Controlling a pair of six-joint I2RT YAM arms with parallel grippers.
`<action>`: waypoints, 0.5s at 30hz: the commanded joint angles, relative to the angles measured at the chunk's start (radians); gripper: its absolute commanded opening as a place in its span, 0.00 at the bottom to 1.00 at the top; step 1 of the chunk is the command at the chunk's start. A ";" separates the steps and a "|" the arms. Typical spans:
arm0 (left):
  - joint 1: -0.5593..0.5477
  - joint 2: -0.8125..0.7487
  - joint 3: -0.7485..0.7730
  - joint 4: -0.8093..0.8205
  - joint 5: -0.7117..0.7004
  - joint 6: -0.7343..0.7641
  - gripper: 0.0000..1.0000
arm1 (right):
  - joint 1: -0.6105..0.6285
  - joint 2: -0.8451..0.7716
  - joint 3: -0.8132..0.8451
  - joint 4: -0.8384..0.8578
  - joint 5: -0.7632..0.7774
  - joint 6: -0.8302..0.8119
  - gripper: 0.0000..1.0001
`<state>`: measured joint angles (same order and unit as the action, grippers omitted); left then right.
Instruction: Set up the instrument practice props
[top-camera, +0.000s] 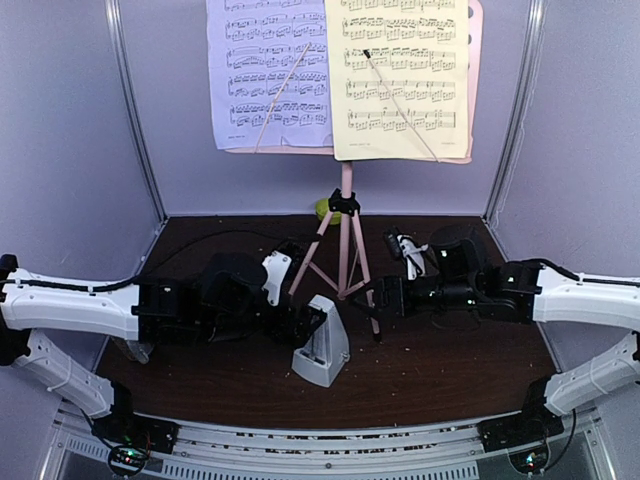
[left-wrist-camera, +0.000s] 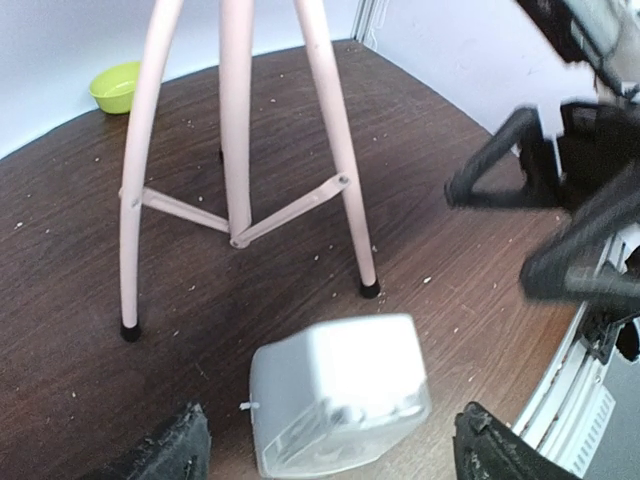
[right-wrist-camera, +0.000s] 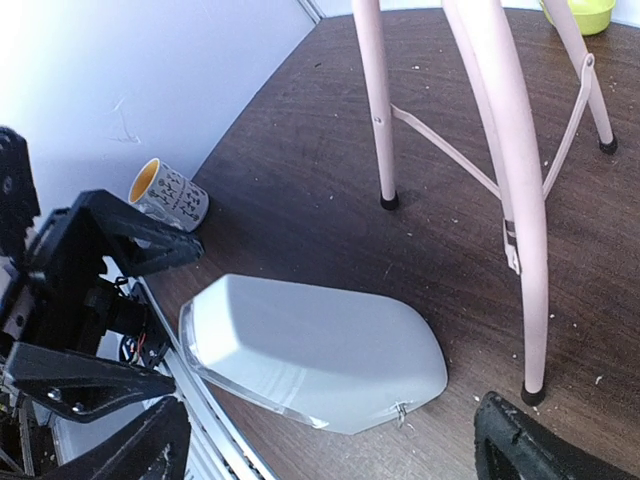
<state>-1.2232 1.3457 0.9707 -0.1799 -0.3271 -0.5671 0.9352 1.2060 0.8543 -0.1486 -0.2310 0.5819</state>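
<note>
The clear cover sits on the free-standing metronome's front (top-camera: 317, 352), so my right gripper should steady the metronome's top (top-camera: 323, 303) before my left gripper pulls the cover off.
The pink tripod music stand (top-camera: 345, 240) stands at the back middle. Its desk holds a lavender page (top-camera: 268, 70) and a pale-yellow page (top-camera: 400, 75). The small grey pyramid metronome (top-camera: 321, 345) stands upright on the table in front of the stand's legs. My left gripper (top-camera: 303, 325) is open just left of it; in the left wrist view the metronome (left-wrist-camera: 335, 395) lies between my spread fingertips (left-wrist-camera: 175, 455). My right gripper (top-camera: 385, 298) is open to the metronome's right, and the metronome (right-wrist-camera: 310, 350) fills the gap ahead of its jaws. Neither touches it.
A lime-green bowl (top-camera: 322, 208) sits behind the stand by the back wall, also in the left wrist view (left-wrist-camera: 115, 85). A white mug with orange inside (right-wrist-camera: 170, 195) stands by the left wall. The stand's legs (right-wrist-camera: 520, 200) spread close behind the metronome.
</note>
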 joint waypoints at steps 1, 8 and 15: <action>-0.033 -0.040 -0.103 0.165 -0.040 0.009 0.84 | -0.006 0.053 0.088 -0.029 -0.026 0.001 1.00; -0.059 -0.015 -0.111 0.241 -0.097 0.065 0.81 | -0.005 0.154 0.178 -0.034 -0.082 0.028 0.97; -0.059 0.039 -0.075 0.248 -0.130 0.084 0.74 | -0.005 0.227 0.211 -0.034 -0.118 0.041 0.92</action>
<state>-1.2819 1.3567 0.8597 0.0048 -0.4168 -0.5102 0.9352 1.4094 1.0325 -0.1741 -0.3168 0.6083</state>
